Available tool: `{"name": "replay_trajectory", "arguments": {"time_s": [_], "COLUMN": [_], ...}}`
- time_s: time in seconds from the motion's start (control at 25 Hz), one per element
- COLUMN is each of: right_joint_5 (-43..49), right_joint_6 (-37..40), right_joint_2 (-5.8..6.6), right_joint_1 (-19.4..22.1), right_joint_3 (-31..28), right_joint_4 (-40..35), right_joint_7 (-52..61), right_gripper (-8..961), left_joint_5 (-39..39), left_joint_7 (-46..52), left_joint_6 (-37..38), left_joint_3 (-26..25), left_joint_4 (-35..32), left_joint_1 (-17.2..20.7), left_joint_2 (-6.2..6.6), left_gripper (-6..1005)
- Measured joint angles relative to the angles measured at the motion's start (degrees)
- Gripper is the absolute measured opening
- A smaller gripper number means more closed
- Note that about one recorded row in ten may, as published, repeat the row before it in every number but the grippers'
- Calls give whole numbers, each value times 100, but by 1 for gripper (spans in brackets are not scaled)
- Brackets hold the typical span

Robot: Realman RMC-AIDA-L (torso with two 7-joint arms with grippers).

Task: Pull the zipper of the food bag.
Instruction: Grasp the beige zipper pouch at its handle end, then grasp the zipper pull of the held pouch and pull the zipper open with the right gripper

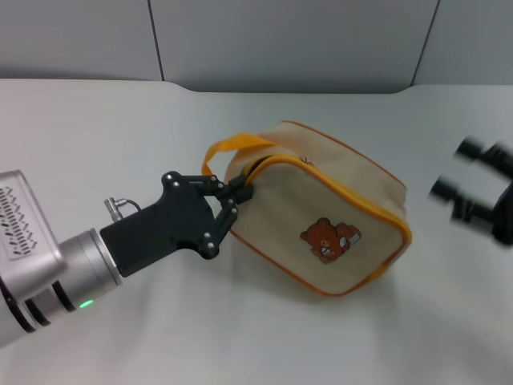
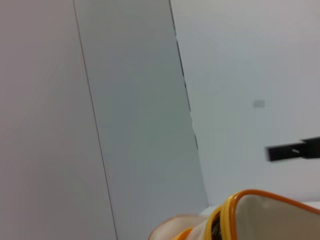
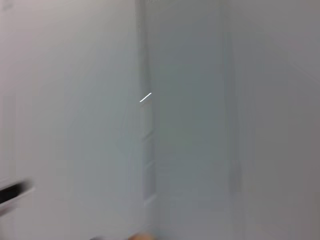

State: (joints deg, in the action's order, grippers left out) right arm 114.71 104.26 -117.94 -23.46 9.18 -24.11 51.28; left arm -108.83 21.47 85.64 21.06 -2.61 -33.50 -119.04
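Note:
The pull tab sits only partway [image 1: 305, 160] along the zipper, so my right gripper should come back in to the tab while my left gripper steadies the bag's end.
The beige food bag [image 1: 321, 212] with orange piping and a brown bear patch [image 1: 329, 239] lies on the white table, its orange loop handle [image 1: 232, 147] at its left end. The zipper [image 1: 280, 160] runs along the top edge, with a dark gap showing near the handle. My left gripper [image 1: 239, 192] is at the bag's left end, its fingers closed together at the zipper's end; the pull tab is on the zipper to the right of them. My right gripper [image 1: 454, 169] hovers to the right of the bag, apart from it, fingers spread and blurred. The bag's piped edge shows in the left wrist view [image 2: 260, 200].
The white table [image 1: 120, 136] runs back to a grey panelled wall [image 1: 280, 40]. The left wrist view shows the wall and the far right gripper [image 2: 295, 150] as a dark bar. The right wrist view shows blurred wall panels [image 3: 190, 125] and a dark bar at the lower left.

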Motion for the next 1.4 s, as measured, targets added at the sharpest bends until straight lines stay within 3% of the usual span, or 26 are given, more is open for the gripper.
{"name": "replay_trajectory", "arguments": {"time_s": [0.04,0.12,0.4,0.52,0.76,1.4], "right_joint_5": [-470,-977,-1289,-1210,-1207,-874], "right_joint_6": [-220,-502,-925,-1093,-1277,-1592], "right_joint_2": [-116,-156,-156,-170,-178,-187], "right_joint_1": [25,9,-321,-507,-479,-671], "right_joint_3": [-243,-312,-208,130,493,441], "right_joint_4": [82,436,1376,2136,2763,3135], "right_joint_7": [-426,-1101,-2496,-4120,-5988,-6481], "right_gripper": [789,788,785,784,781,774], "left_joint_5": [0,1,-34,-35,-17,-28], "left_joint_7": [17,22,159,166,178,200], "left_joint_6": [155,240,495,574,631,530], "left_joint_3": [0,5,88,101,101,99], "left_joint_4": [-138,-217,-553,-606,-694,-641], "left_joint_1": [3,-8,-59,-68,-77,-171], "left_joint_2": [6,11,14,19,18,-7], "left_gripper": [57,56,56,55,50,46]}}
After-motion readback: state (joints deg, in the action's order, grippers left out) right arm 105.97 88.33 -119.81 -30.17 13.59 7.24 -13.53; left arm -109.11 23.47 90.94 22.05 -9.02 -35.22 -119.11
